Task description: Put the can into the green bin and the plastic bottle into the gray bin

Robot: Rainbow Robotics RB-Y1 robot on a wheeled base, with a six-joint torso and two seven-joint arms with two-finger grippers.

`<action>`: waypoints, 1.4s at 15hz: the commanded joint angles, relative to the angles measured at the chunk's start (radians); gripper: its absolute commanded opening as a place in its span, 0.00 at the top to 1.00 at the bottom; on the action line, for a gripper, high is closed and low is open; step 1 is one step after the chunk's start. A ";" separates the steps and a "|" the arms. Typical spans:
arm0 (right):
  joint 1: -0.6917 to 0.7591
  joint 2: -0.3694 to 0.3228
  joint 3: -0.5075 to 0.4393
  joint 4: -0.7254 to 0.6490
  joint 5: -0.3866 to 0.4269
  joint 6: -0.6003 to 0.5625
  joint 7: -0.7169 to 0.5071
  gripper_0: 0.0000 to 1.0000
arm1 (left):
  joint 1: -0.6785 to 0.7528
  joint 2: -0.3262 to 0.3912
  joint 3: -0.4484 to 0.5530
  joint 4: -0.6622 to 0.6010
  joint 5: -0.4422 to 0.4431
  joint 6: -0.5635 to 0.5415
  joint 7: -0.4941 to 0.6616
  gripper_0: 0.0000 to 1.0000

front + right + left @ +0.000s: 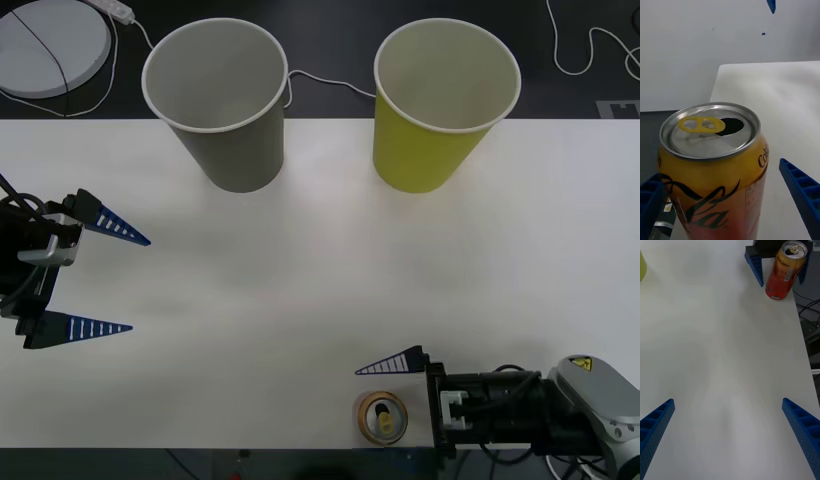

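The blue fingers will bend around the can (pixel 383 418) and keep it round when I grip it and lift it, because they have open ribs (pixel 391 364).
The can (pixel 383 417) stands upright at the table's front edge, gold-orange above and red below, its top open. My right gripper (pixel 366 415) is open around it, one blue finger (pixel 800 193) a short gap off its side and the other finger (pixel 650 204) close on the opposite side. The left wrist view shows the can (pixel 784 271) between those two fingers. My left gripper (pixel 125 283) hangs open at the table's left with nothing in it. The gray bin (pixel 228 110) stands at the back left and the green bin (pixel 436 110) at the back right. The plastic bottle is out of view.
The white table (pixel 320 280) is bare between the bins and the grippers. Beyond its far edge lie white cables (pixel 320 82) and a round white disc (pixel 50 45) on a dark floor. The can is very near the table's front edge.
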 commanded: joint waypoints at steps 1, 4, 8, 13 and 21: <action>0.001 0.000 0.000 0.001 -0.001 0.001 -0.007 0.97 | 0.000 0.000 0.000 0.000 0.000 0.000 0.000 0.00; -0.001 0.000 0.000 0.001 -0.001 0.001 -0.008 1.00 | 0.000 0.000 0.000 0.000 0.000 0.000 0.000 0.00; -0.001 0.000 0.002 -0.004 -0.001 0.001 -0.016 1.00 | 0.000 0.000 0.000 0.000 0.000 0.000 0.000 0.00; 0.025 -0.041 -0.032 -0.193 0.080 0.009 -0.191 1.00 | 0.000 0.000 0.000 0.000 0.000 0.000 0.000 0.00; 0.159 -0.100 -0.212 -0.651 0.255 0.015 -0.679 1.00 | 0.000 0.000 0.000 0.000 0.000 0.000 0.000 0.00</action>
